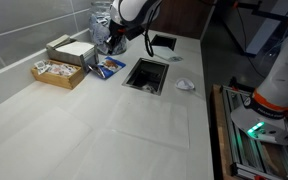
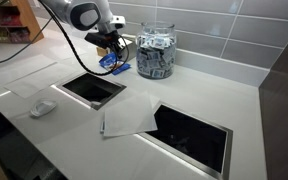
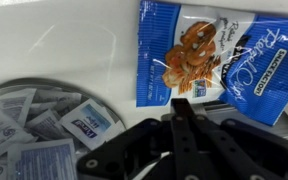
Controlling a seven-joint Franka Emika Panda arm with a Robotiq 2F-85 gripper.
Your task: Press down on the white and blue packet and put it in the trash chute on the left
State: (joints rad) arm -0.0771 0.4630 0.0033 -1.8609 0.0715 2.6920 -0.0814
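I can see my gripper's shut fingers are empty at the white and blue packet's near edge (image 3: 168, 102), so next I open them over the packet's middle (image 3: 218, 58), push down and pinch.
The white and blue packet (image 3: 219, 60) lies flat on the white counter, printed with a snack picture. It also shows in both exterior views (image 1: 109, 67) (image 2: 115, 66), between the glass jar and a chute opening. My gripper (image 3: 179, 108) is shut with its fingers pressed together and nothing between them, its tips at the packet's near edge. In both exterior views the gripper (image 1: 110, 47) (image 2: 111, 48) hangs just above the packet. I cannot tell whether the tips touch it.
A glass jar of small sachets (image 2: 156, 52) (image 3: 44, 130) stands beside the packet. Two square chute openings (image 1: 146, 75) (image 1: 163, 43) are cut into the counter. A crumpled white wrapper (image 1: 185, 85), a sachet box (image 1: 59, 72) and a paper sheet (image 2: 129, 115) lie nearby.
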